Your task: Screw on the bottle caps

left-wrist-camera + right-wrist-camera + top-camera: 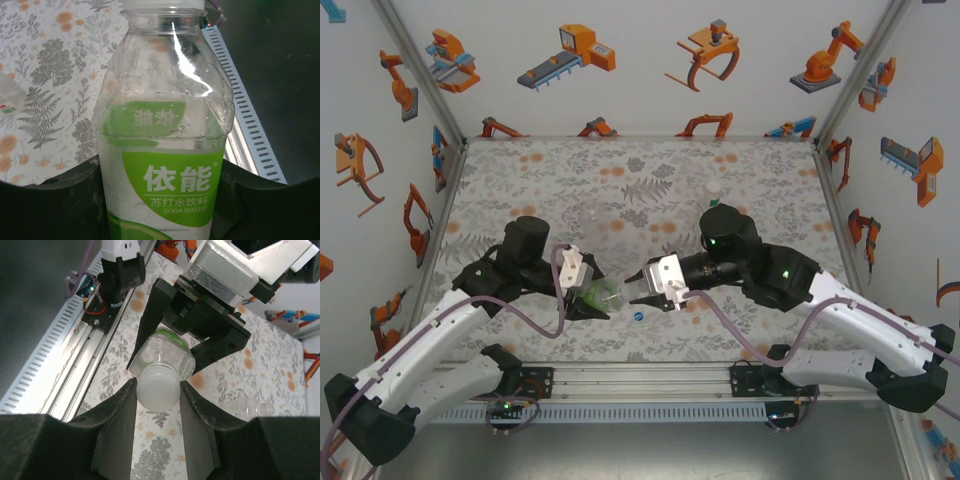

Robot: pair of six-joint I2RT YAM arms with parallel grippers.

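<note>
The white cap (158, 388) sits straight on the bottle's neck (164, 22), so the robot's right gripper should keep turning the cap until its wrist finishes the turn, then let go.
A clear bottle with a green label (162, 150) is held off the table, tilted, near the front middle. My left gripper (162, 200) is shut on its labelled body, one finger on each side. A white cap (157, 387) sits on the bottle's neck, and my right gripper (157, 390) is shut on that cap from both sides. In the top view the two grippers meet tip to tip, left gripper (590, 298) and right gripper (640, 285), with the bottle (607, 294) between them. A blue cap (638, 316) lies on the table just below them.
Another clear bottle (247, 409) lies on the patterned table (650, 180) beyond the grippers. The metal rail (640, 378) with the arm bases runs along the near edge. Walls enclose the left, right and far sides.
</note>
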